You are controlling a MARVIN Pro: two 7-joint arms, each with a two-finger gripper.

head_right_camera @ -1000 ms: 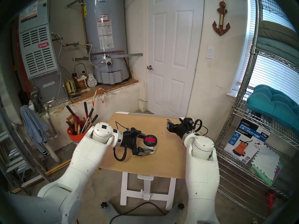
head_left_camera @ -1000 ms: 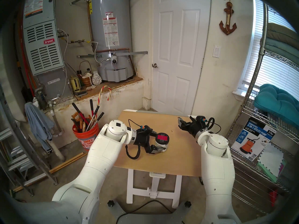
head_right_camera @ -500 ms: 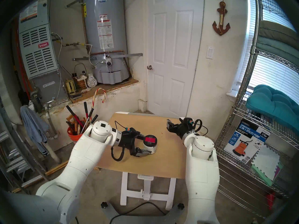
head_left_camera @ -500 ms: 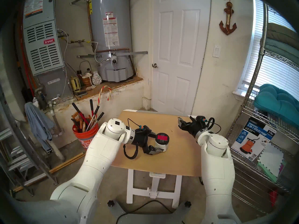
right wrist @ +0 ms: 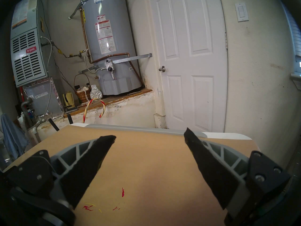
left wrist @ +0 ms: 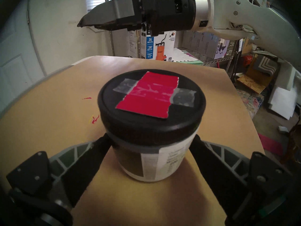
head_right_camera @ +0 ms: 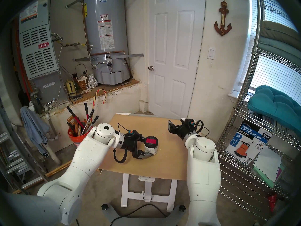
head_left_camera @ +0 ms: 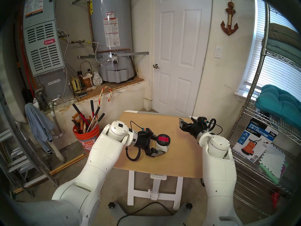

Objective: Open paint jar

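A round rim sticks out over a grey collar (left wrist: pixel 136 147). The black lid (left wrist: pixel 151 105) will twist around when I turn it, while the jar's body stays still.
The paint jar (head_left_camera: pixel 162 145) stands upright in the middle of the tan table (head_left_camera: pixel 179 157). It has a white-grey printed label and a black lid (left wrist: pixel 151 123) with a red patch taped on top. My left gripper (head_left_camera: pixel 160 145) reaches in from the left, low over the table, and is open. Its fingers (left wrist: pixel 91 157) straddle the jar body just under the lid, close to or grazing its sides. My right gripper (head_left_camera: pixel 184 122) hovers open and empty over the table's far right corner, well clear of the jar. Its fingers (right wrist: pixel 203 155) are spread wide.
Small red and yellow paint specks (right wrist: pixel 123 192) mark the table between the jar and the right gripper. An orange bucket of tools (head_left_camera: pixel 86 136) stands left of the table. A wire shelf (head_left_camera: pixel 241 136) with a pump box (head_left_camera: pixel 254 137) is on the right.
My left arm came down a little, and its gripper sits slightly lower around the jar. The jar and the right arm have not moved.
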